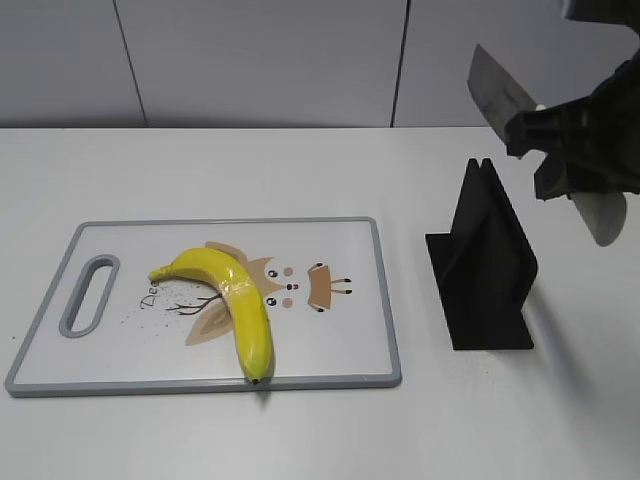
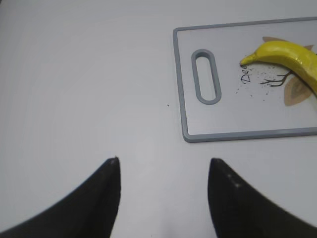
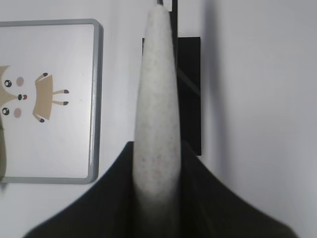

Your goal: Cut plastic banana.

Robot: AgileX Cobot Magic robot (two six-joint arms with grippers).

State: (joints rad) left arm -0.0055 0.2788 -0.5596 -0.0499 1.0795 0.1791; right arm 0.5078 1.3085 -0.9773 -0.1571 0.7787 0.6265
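Note:
The knife's blade (image 1: 497,88) is in line with the black stand's gap (image 1: 481,168). My right gripper keeps moving the knife down until it rests there, and then lets go.
The plastic banana (image 1: 232,298) lies curved on the white cutting board (image 1: 330,355), stem tip to the left; its stem end also shows in the left wrist view (image 2: 285,53). My right gripper (image 1: 560,150) is shut on a knife by its pale speckled handle (image 3: 157,114) and holds it in the air above the black knife stand (image 1: 483,262), blade (image 1: 495,90) pointing up and left. My left gripper (image 2: 163,171) is open and empty over bare table, left of the board (image 2: 223,134). It is out of the exterior view.
The board has a grey rim, a handle slot (image 1: 90,295) at its left end and a cartoon print. The black stand (image 3: 190,94) sits on the white table right of the board. A grey wall runs behind the table.

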